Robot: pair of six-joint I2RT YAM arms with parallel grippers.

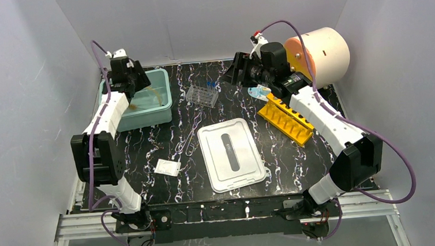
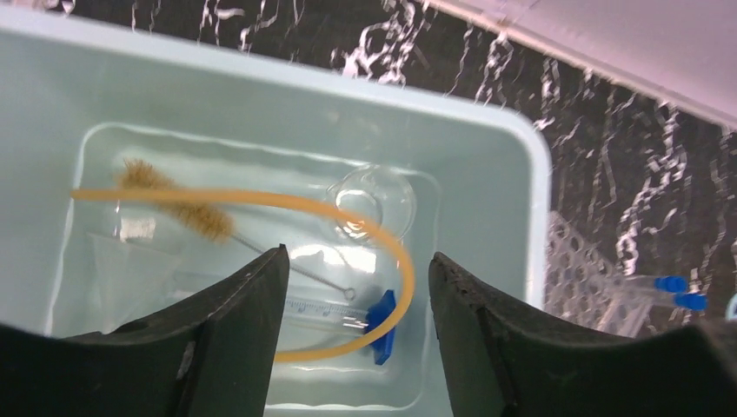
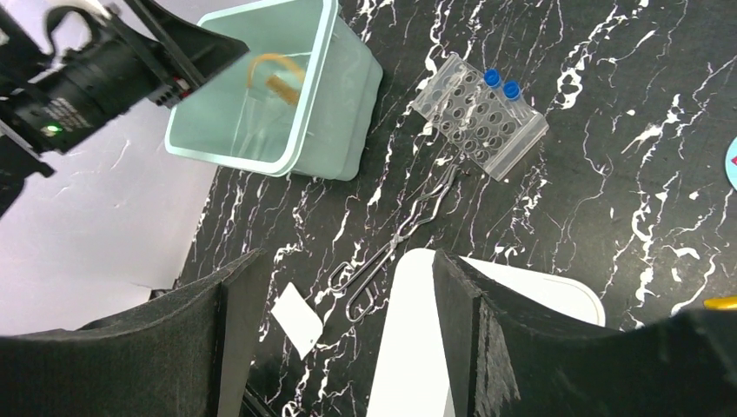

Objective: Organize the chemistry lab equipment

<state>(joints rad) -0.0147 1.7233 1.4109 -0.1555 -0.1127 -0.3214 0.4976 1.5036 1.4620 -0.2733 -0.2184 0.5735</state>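
The tongs are lying with their tips near the clear rack [image 1: 202, 96], so I should pinch the tips [image 1: 199, 113] with my right gripper and bring the tongs over to my left gripper.
My left gripper [image 2: 358, 256] is open and empty above the teal bin [image 2: 521, 174]. In the bin lie tan rubber tubing [image 2: 261, 201], a bristle brush [image 2: 178, 207], a clear glass funnel [image 2: 369, 200] and a clear graduated tube with a blue foot [image 2: 381, 326]. My right gripper [image 3: 348, 256] is open and empty, high at the back right [image 1: 236, 69]. Below it on the table are a clear rack [image 3: 478, 113] with two blue-capped tubes, metal tongs [image 3: 408, 230] and a small white packet [image 3: 297, 320]. A yellow rack [image 1: 287, 118] lies under the right arm.
A white lid [image 1: 230, 153] lies flat at the table's middle front. The big cream drum [image 1: 320, 55] stands at the back right. A small pale blue item [image 1: 257, 92] lies near the right gripper. Grey walls close in the sides and back.
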